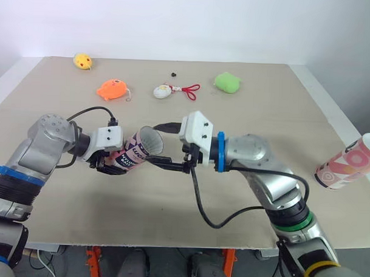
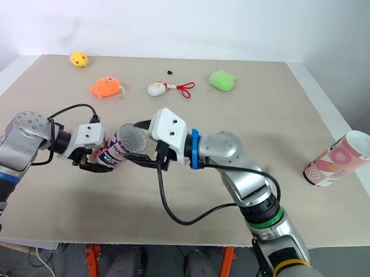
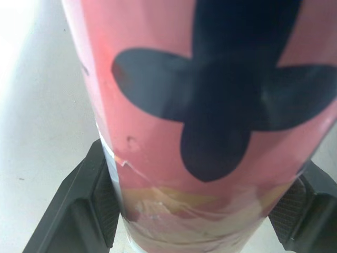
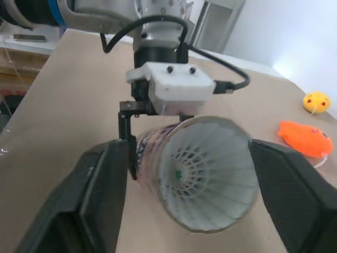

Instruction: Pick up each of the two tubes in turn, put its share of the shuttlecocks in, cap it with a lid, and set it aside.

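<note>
I expect the pink tube (image 1: 135,151) to close flat when I push the lid down, because the white shuttlecock feathers (image 4: 210,174) sit tucked inside the pink tube's rim.
A pink tube with dark markings (image 1: 139,150) is held tilted above the table, my left gripper (image 1: 111,163) shut on its lower end. The left wrist view has the pads (image 3: 100,211) pressed against both sides of the tube (image 3: 210,105). Its open mouth faces my right gripper (image 1: 166,147), which is open with a finger on each side of the rim and not touching it. In the right wrist view white shuttlecock feathers (image 4: 181,171) sit nested inside the tube (image 4: 210,137). A second pink-and-white tube (image 1: 348,162) stands upright at the table's right edge.
Along the far side of the table lie a yellow toy (image 1: 83,61), an orange toy (image 1: 112,89), a white toy with a red cord (image 1: 163,91), a green toy (image 1: 227,83) and a small black bit (image 1: 174,73). A black cable loops under my right forearm.
</note>
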`<control>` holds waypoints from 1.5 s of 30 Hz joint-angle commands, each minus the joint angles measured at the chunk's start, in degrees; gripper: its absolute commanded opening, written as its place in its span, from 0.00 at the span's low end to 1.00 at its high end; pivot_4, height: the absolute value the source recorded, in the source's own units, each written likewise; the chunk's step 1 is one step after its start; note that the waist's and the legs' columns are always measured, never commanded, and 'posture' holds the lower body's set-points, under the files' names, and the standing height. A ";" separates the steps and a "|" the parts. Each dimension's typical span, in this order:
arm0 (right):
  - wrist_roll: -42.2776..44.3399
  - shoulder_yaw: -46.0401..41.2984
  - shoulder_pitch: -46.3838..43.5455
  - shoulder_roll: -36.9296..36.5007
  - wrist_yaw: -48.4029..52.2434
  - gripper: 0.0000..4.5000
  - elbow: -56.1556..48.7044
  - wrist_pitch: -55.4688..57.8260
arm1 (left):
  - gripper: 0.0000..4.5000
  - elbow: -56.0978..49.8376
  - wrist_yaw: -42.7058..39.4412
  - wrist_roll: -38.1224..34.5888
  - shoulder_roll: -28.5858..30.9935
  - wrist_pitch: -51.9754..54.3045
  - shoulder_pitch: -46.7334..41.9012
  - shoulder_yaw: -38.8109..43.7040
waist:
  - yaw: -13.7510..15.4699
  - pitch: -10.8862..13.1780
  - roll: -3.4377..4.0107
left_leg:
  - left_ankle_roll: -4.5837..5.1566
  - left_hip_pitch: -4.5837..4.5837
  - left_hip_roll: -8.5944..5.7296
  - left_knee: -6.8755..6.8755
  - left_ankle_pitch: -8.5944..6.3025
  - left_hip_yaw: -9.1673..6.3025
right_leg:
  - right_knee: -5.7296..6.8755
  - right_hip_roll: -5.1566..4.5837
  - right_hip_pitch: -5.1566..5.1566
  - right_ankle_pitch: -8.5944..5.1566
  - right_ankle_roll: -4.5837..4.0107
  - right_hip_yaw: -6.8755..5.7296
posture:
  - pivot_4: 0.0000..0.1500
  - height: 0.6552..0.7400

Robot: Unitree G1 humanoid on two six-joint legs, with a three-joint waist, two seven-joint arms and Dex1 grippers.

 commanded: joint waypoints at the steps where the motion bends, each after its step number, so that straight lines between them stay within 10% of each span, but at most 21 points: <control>1: -0.59 -2.30 -6.61 -1.50 3.38 0.61 4.90 -2.11 | 0.72 -0.19 0.60 -0.36 -0.81 0.03 0.39 -0.74 | 0.00 0.00 0.00 | 0.00 0.00 0.00 0.01 0.00 0.01 | 0.00 0.00 0.00 0.02 0.00 0.00 | 1.00 1.00; 7: -7.66 7.65 -16.76 0.17 12.91 0.02 17.42 -6.68 | 0.72 0.26 0.44 -0.21 -1.37 -0.31 -0.08 -1.26 | 0.00 0.01 0.03 | 0.01 0.04 0.02 -0.03 0.01 0.02 | 0.01 0.02 -0.01 -0.01 -0.06 0.00 | 1.00 1.00; 24: -21.20 16.55 -21.22 17.06 16.14 0.02 36.06 -22.36 | 0.72 -3.72 1.03 -0.83 -0.72 1.93 2.56 -0.20 | -1.04 0.00 0.04 | 0.01 0.26 0.19 -0.08 0.01 0.00 | 0.19 0.16 0.03 0.01 -0.31 -0.10 | 1.00 1.00; 45: -1.88 -5.62 -11.60 -3.92 21.52 0.02 9.62 1.25 | 0.72 -8.76 3.59 -9.17 -4.75 4.61 1.20 4.85 | -0.88 0.14 -0.12 | -0.02 -0.23 0.03 -0.07 -0.01 -0.19 | 0.09 0.02 -0.21 0.07 -0.48 -0.21 | 1.00 1.00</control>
